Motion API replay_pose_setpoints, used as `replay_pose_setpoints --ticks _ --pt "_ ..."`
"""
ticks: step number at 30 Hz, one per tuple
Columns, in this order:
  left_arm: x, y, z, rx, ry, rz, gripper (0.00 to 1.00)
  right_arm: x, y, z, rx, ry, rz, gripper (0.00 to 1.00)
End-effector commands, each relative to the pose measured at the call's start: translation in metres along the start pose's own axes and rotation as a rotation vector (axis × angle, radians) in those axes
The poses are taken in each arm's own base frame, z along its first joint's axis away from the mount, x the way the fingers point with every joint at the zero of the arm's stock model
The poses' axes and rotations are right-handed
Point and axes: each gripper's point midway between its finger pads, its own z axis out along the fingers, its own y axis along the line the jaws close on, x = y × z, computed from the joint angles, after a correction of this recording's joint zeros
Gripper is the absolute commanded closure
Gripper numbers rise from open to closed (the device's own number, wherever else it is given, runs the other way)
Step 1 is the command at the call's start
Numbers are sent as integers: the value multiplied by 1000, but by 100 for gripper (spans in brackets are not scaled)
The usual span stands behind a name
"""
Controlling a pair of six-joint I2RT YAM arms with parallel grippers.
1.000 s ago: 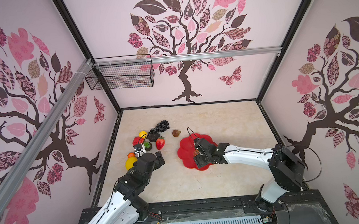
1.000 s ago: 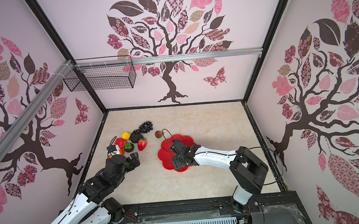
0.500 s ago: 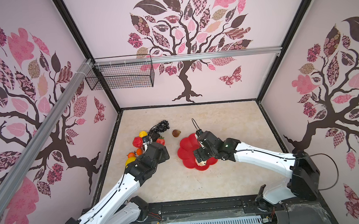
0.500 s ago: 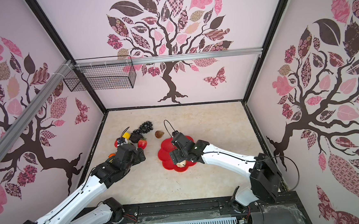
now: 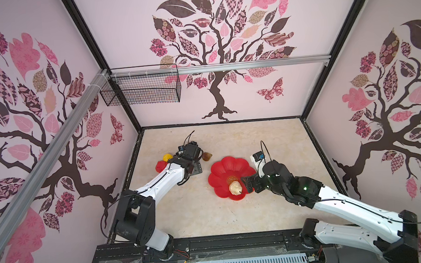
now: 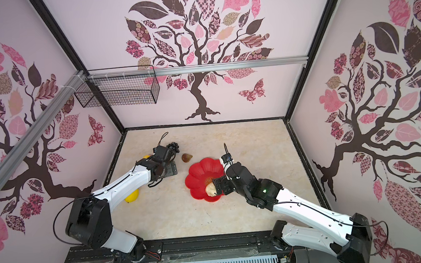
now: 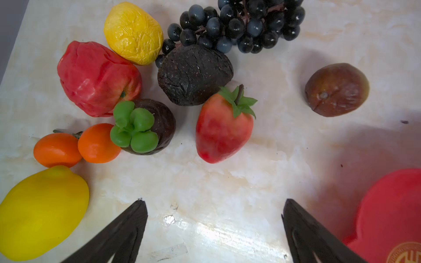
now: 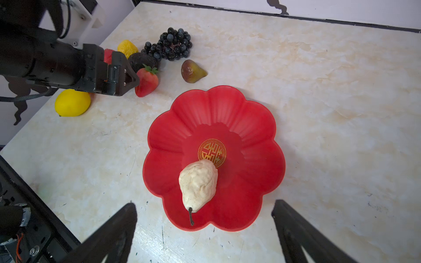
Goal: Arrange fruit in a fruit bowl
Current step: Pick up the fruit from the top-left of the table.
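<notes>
The strawberry has a gap (image 7: pixel 186 127) between it and the dark round fruit, so my left gripper should go on moving down with its fingers open until they are on both sides of the red body (image 7: pixel 224 129), and then close.
The red flower-shaped fruit bowl (image 5: pixel 228 168) (image 6: pixel 198 174) (image 8: pixel 250 127) holds a cream pear (image 8: pixel 198 182) (image 5: pixel 235 188) lying free near its gold emblem. My right gripper (image 8: pixel 204 203) (image 5: pixel 247 185) is open at the bowl's rim by the pear's stem, gripping nothing. The remaining fruit lies left of the bowl: strawberry (image 7: pixel 224 129), avocado (image 7: pixel 194 75), grapes (image 7: pixel 237 27), apple (image 7: pixel 98 77), two lemons (image 7: pixel 133 33) (image 7: pixel 43 211), two oranges (image 7: pixel 57 149), fig (image 7: pixel 337 90). My left gripper (image 7: pixel 214 201) (image 5: pixel 194 163) hovers open just short of the strawberry, empty.
A dark round fruit with a green cap (image 7: pixel 145 127) sits between the oranges and the strawberry. The left wall stands close behind the fruit pile. A black wire basket (image 5: pixel 141 90) hangs high on the back wall. A black frame rail (image 8: pixel 34 205) borders the table's front.
The right gripper has opened, left the pear lying in the bowl and drawn back to the rim. The left arm has stretched forward over the fruit pile, still open.
</notes>
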Motion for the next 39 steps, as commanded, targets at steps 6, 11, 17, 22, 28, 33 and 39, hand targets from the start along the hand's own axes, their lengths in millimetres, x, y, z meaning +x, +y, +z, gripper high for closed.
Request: replay_pose_setpoints --ticks 6,11,17,22,28,33,39 --pt "-20 3 36 -1 68 -24 5 -2 -3 -11 -20 -67 44 3" --pt "-25 -10 46 29 94 -11 7 5 -1 -6 -35 -53 43 2" --pt "-26 -19 59 42 116 -6 10 9 -2 -1 -29 -43 39 1" --pt "-25 -23 70 31 133 2 11 14 -4 0 -22 -33 35 0" --pt "-23 -32 77 64 154 -2 3 17 -5 1 -18 -24 33 0" --pt "-20 -45 78 132 179 -4 11 18 -5 2 -18 -20 38 0" --pt "-20 -47 76 145 173 -18 17 20 -3 5 -20 -5 32 0"
